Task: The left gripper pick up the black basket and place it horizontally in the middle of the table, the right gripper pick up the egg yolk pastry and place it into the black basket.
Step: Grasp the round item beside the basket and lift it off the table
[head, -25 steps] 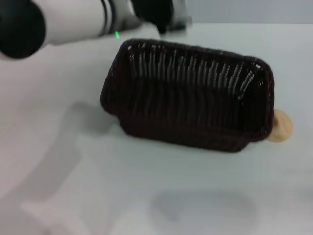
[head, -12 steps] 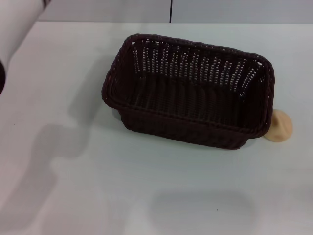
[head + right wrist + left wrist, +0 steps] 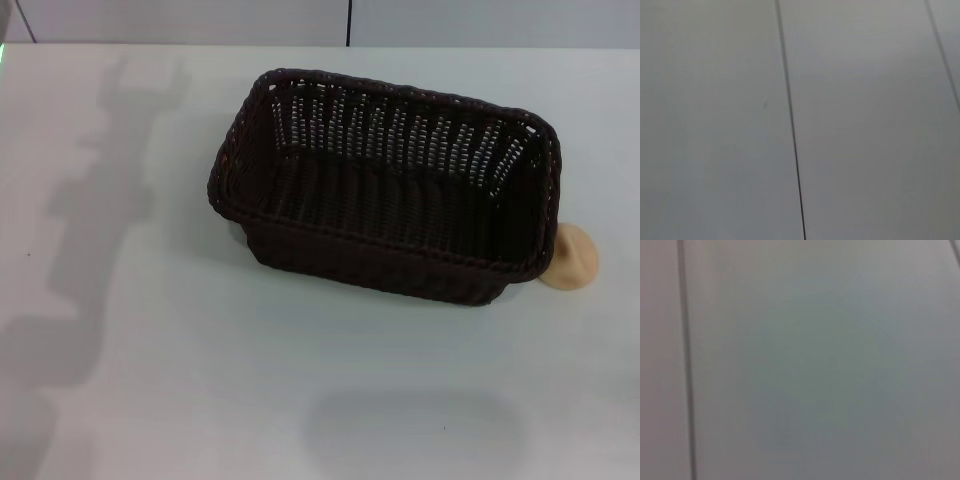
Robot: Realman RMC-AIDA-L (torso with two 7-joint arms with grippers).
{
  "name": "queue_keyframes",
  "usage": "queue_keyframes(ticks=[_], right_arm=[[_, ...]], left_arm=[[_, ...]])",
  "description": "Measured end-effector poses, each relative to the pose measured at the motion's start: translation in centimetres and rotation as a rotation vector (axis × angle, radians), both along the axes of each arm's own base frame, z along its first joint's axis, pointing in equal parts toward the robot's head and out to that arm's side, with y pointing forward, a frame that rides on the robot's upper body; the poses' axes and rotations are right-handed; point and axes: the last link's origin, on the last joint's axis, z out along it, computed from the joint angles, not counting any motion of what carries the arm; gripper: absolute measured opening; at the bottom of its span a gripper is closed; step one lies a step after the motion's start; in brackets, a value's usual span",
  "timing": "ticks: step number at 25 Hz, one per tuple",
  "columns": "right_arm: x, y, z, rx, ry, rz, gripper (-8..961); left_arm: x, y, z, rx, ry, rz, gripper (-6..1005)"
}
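The egg yolk pastry's outer side [image 3: 587, 260] is clear of the black basket. My right gripper should keep moving toward that side of the pastry [image 3: 572, 258] until its fingers are on both sides of the pastry.
The black basket [image 3: 385, 195] stands upright and lengthwise across the middle of the white table [image 3: 150, 330] in the head view, open side up and empty. The egg yolk pastry [image 3: 574, 258] lies on the table against the basket's right end, partly hidden behind its corner. Neither gripper shows in any view. Only an arm's shadow falls on the table at the left. Both wrist views show only a plain grey panelled surface with dark seams.
A grey wall with a dark vertical seam [image 3: 349, 22] runs behind the table's far edge. A faint shadow lies on the table in front of the basket.
The left arm, over the basket's far left corner a second ago, has drawn back to the left and left the head view. The basket and pastry have stayed put.
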Motion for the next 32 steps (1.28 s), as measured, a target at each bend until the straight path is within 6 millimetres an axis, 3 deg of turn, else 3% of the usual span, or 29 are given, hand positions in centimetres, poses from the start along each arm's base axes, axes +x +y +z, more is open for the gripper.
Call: queue_keyframes(ticks=[2,3,7,11,22,32], right_arm=[[-0.1,0.3,-0.3,-0.006,-0.019,-0.009,816],[-0.1,0.4,-0.4,-0.010,-0.021,-0.014,816],[0.2,2.1,-1.2,-0.068,-0.009,-0.031,816],[-0.2,3.5,-2.3,-0.152,-0.015,-0.003,816],[-2.1,8.0,-6.9,-0.449,-0.033,0.075,815],[-2.4,10.1,-8.9,-0.569,-0.044,0.048,806]], left_arm=[[-2.6,-0.6,-0.4,-0.028,-0.054,0.018,802],[-2.6,-0.6,-0.4,-0.028,-0.054,0.018,802],[-8.0,-2.4,-1.4,-0.012,-0.083,0.086,802],[-10.2,-3.5,-2.4,-0.011,-0.057,0.120,802],[-11.2,-3.8,-3.4,-0.049,-0.044,0.158,802],[-10.8,-3.4,-3.9,-0.069,-0.035,0.150,802]])
